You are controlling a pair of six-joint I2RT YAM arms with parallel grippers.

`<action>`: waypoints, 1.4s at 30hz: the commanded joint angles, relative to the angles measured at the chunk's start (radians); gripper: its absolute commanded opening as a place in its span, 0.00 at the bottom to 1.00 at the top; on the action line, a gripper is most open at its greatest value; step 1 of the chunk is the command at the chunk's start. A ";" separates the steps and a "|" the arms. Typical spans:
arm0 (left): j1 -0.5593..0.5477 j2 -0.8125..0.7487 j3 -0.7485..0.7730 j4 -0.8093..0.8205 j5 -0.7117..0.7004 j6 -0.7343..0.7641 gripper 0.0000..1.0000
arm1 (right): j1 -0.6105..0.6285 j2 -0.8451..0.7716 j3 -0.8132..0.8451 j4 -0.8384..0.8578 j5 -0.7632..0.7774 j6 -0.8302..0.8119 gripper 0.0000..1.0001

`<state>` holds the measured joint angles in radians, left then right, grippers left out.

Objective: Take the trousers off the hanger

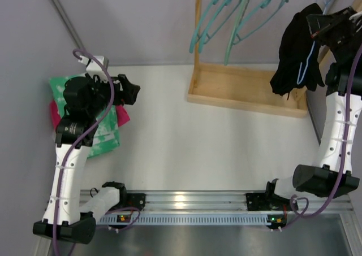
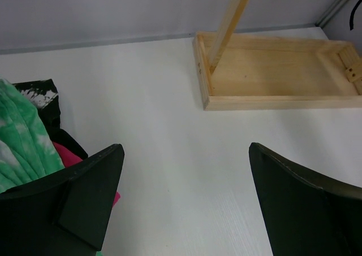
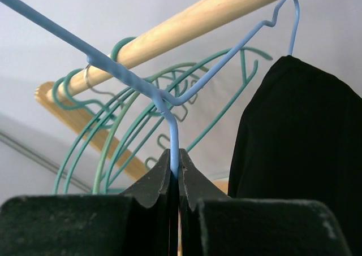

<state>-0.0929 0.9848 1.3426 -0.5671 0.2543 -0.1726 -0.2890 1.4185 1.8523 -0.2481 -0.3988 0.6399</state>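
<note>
My right gripper holds the light-blue wire hanger [image 3: 173,129] with the black trousers still on it. I should keep my left gripper moving toward their lower edge [image 1: 281,86] until it closes there.
The black trousers [image 1: 297,52] hang from the light-blue wire hanger [image 3: 169,95] at the right end of the wooden rail; a bit of blue wire shows against the cloth in the top view [image 1: 308,61]. In the right wrist view the trousers [image 3: 300,148] drape to the right of the fingers. My right gripper [image 3: 175,157] is shut on the hanger's wire, just below its twisted neck; it also shows high at the far right in the top view [image 1: 328,21]. My left gripper [image 2: 184,171] is open and empty above the white table, far left of the rack [image 1: 127,92].
Several teal plastic hangers [image 1: 237,13] hang on the wooden rail [image 3: 186,27] left of the trousers. The rack's wooden base tray [image 1: 249,89] sits at the back right. A green-and-white cloth [image 1: 102,126] and a pink cloth [image 1: 121,116] lie under my left arm.
</note>
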 commanded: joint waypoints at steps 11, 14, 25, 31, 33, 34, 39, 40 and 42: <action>0.001 -0.230 -0.294 0.142 0.373 0.301 0.98 | -0.001 -0.318 -0.211 0.044 -0.124 0.167 0.00; -0.010 -0.274 -0.356 0.150 0.410 0.360 0.98 | 0.001 -0.361 -0.261 0.017 -0.149 0.217 0.00; -0.164 -0.215 -0.399 0.239 0.373 0.530 0.98 | 0.005 -0.526 -0.481 -0.033 -0.199 0.319 0.00; -0.514 -0.086 -0.347 0.387 0.157 0.495 0.98 | 0.005 -0.573 -0.530 -0.026 -0.202 0.372 0.00; -0.643 -0.025 -0.346 0.485 0.032 0.478 0.98 | 0.005 -0.587 -0.538 -0.022 -0.204 0.389 0.00; -0.684 -0.005 -0.346 0.513 -0.007 0.458 0.98 | 0.004 -0.593 -0.544 -0.022 -0.204 0.394 0.00; -0.922 0.150 -0.332 0.697 -0.173 0.412 0.98 | 0.005 -0.601 -0.545 -0.022 -0.202 0.426 0.00; -0.951 0.170 -0.329 0.758 -0.194 0.409 0.98 | 0.005 -0.602 -0.547 -0.019 -0.204 0.435 0.00; -1.037 0.242 -0.324 0.814 -0.225 0.404 0.98 | 0.007 -0.604 -0.554 0.001 -0.210 0.464 0.00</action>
<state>-1.0424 1.1660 0.9718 0.0288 0.1432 0.2604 -0.2890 0.8368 1.2888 -0.3809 -0.5934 1.0470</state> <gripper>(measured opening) 0.983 0.024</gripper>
